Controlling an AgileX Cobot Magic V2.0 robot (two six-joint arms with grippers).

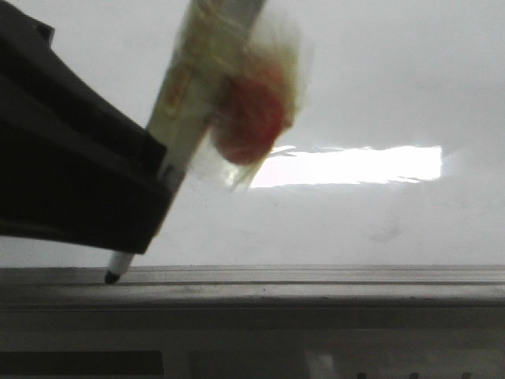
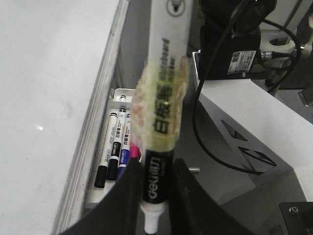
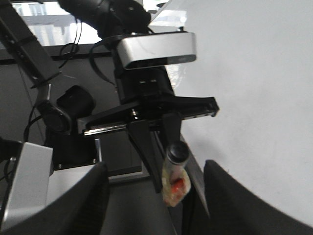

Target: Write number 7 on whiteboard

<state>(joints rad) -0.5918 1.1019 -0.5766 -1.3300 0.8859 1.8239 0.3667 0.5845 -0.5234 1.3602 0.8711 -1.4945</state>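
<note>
My left gripper has the marker close to its tip point(image 1: 118, 267) over the whiteboard's frame. My right gripper should line up with the marker's loose back end point(image 3: 177, 152) and grab it before writing.
The whiteboard point(image 1: 379, 95) fills the front view, glossy white, with a grey frame strip point(image 1: 316, 276) along its near edge. No number 7 shows on it. My left gripper point(image 1: 158, 193) is shut on a black whiteboard marker point(image 2: 157, 176) whose white barrel is wrapped in yellowish tape with a red patch point(image 1: 252, 110). The marker's tip point(image 1: 112, 276) points down at the frame strip; I cannot tell whether it touches. In the right wrist view, the left gripper point(image 3: 164, 147) and marker point(image 3: 176, 154) hang beside the board point(image 3: 254, 73). My right gripper point(image 3: 155, 169) is open and holds nothing.
A small tray point(image 2: 100, 193) beside the board's edge holds several spare markers point(image 2: 113, 152), black, blue and pink. A white box point(image 2: 254, 112) with black cables and a camera mount point(image 3: 156, 49) stand close to the left arm.
</note>
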